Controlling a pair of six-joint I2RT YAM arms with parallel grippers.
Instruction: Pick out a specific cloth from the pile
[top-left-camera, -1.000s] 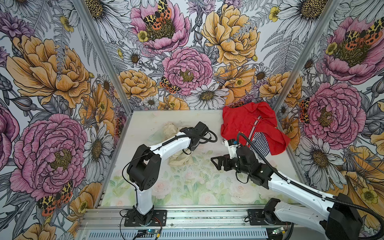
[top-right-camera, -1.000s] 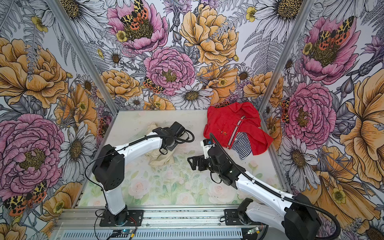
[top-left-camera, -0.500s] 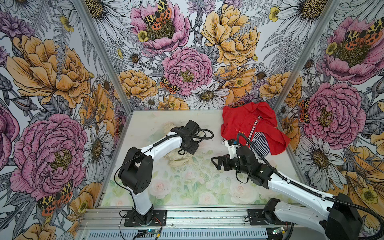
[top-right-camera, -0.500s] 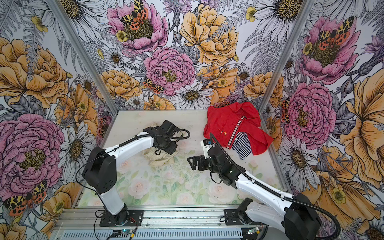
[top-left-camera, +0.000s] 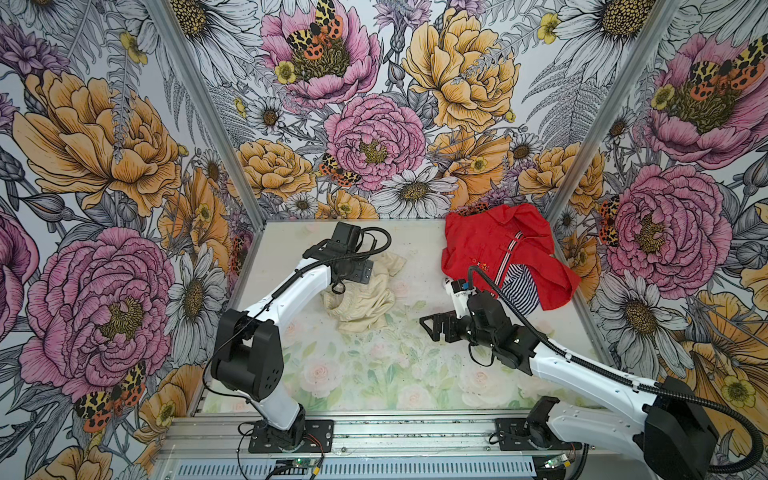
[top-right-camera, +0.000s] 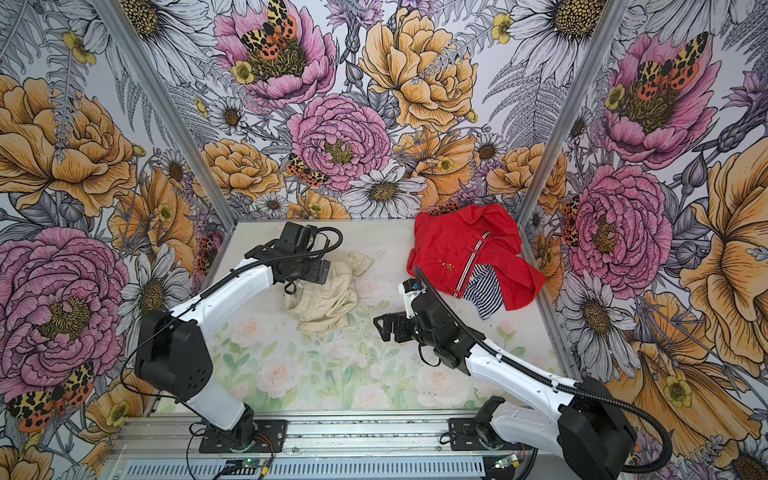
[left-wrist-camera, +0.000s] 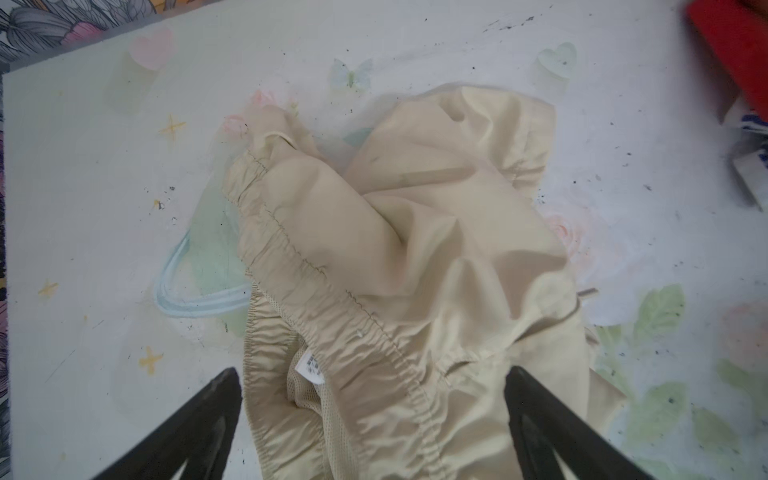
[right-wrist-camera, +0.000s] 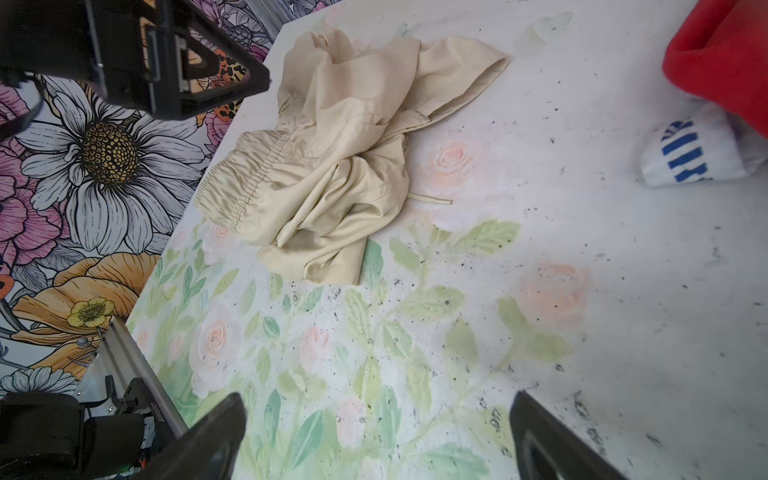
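Observation:
The gathered waistband (left-wrist-camera: 340, 316) will open wide on a mesh lining when I pull the cloth, because mesh shows in the gap (left-wrist-camera: 304, 392) next to the white label.
The cloth (top-left-camera: 365, 299) (top-right-camera: 328, 301) is a cream garment with a gathered waistband, lying crumpled on the table left of centre and apart from the pile. My left gripper (top-left-camera: 354, 272) (top-right-camera: 309, 272) hovers well above its middle. In the left wrist view the left gripper (left-wrist-camera: 374, 374) is open, its black fingers above the waistband (left-wrist-camera: 332, 299) without pinching it. The pile's red shirt (top-left-camera: 490, 249) (top-right-camera: 457, 245) covers a navy-white striped garment (top-left-camera: 519, 286) (top-right-camera: 484, 293) at the back right. My right gripper (top-left-camera: 432, 328) (top-right-camera: 386, 328) (right-wrist-camera: 378, 399) is open and empty over bare table.
The table (top-left-camera: 374, 374) has a pale floral print, closed in by flowered walls on three sides. A metal rail (top-left-camera: 374, 432) runs along the front edge. In the right wrist view the cloth (right-wrist-camera: 332, 158) lies ahead, with the red shirt (right-wrist-camera: 723, 62) far off to one side.
My left gripper has opened and let go of the cloth, which now rests on the table. The left arm has swung to the left. The right arm has moved only slightly.

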